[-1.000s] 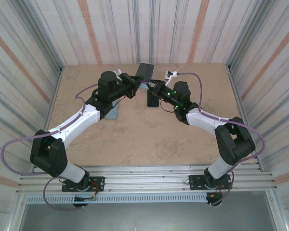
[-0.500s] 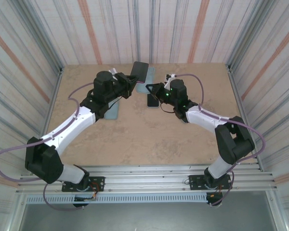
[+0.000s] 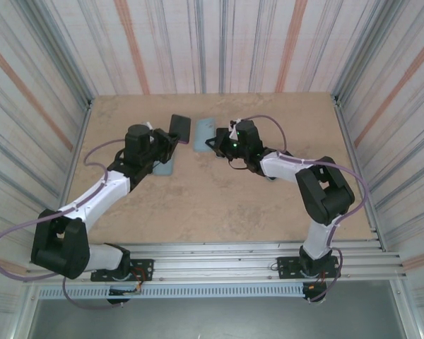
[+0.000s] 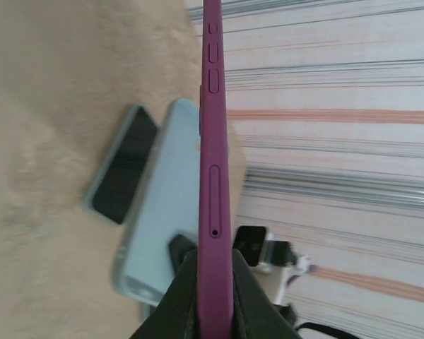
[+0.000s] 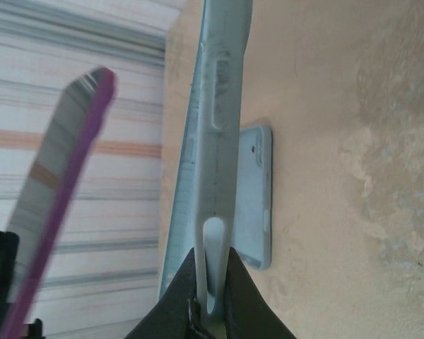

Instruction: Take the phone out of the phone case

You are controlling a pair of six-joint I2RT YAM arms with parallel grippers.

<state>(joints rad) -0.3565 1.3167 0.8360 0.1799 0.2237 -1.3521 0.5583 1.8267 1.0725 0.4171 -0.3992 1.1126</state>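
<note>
The purple phone (image 3: 180,128) has its screen up and is clear of the held case, so my left gripper should keep bringing it down until it touches the open table (image 3: 189,164).
A purple phone (image 3: 180,128) with a dark screen stands on edge in the air. My left gripper (image 3: 168,134) is shut on its lower end. In the left wrist view the phone (image 4: 213,141) runs edge-on up from the gripper (image 4: 213,258). Just right of it, with a small gap, hangs the light blue phone case (image 3: 202,131), empty. My right gripper (image 3: 213,139) is shut on it. The right wrist view has the case (image 5: 219,127) pinched flat at the gripper (image 5: 213,258), and the phone (image 5: 56,198) apart at the left.
A second light blue case or phone back (image 3: 165,167) lies flat on the table beneath my left arm. A dark-screened phone with a pale rim (image 4: 124,173) lies on the table past the held case. Striped walls (image 3: 212,42) close in the tan table (image 3: 219,205).
Both grippers have moved left and toward the near side. The phone has come away from the case, and a gap now separates them.
</note>
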